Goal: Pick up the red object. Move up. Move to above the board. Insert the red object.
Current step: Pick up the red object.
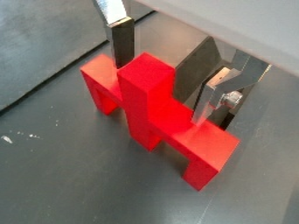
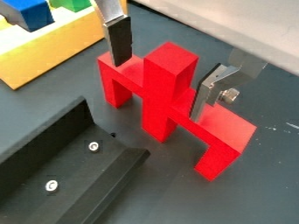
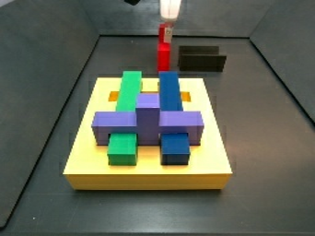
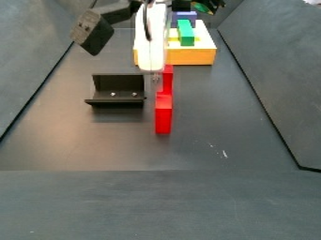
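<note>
The red object (image 1: 149, 83) will sit astride the green and blue blocks when I lower it into the board, because it has downturned end legs (image 1: 202, 173).
The red object (image 1: 208, 147) lies on the dark floor with its centre stub pointing up; it also shows in a wrist view (image 2: 222, 140) and in both side views (image 3: 163, 51) (image 4: 163, 108). My gripper (image 1: 158, 87) is lowered over it, with one silver finger on each side of the stub (image 2: 163, 85). The jaws are open, with a small gap beside the stub. The gripper hangs above the red object in both side views (image 3: 170, 11) (image 4: 153, 47). The yellow board (image 3: 87, 147) lies apart from the object (image 4: 189, 58) (image 2: 47, 48).
Green (image 3: 127, 92), blue (image 3: 171, 92) and purple (image 3: 147, 120) blocks sit in the board's slots. The dark fixture (image 4: 115, 91) stands on the floor close beside the red object (image 2: 59, 166) (image 3: 201, 59). Sloped grey walls enclose the floor.
</note>
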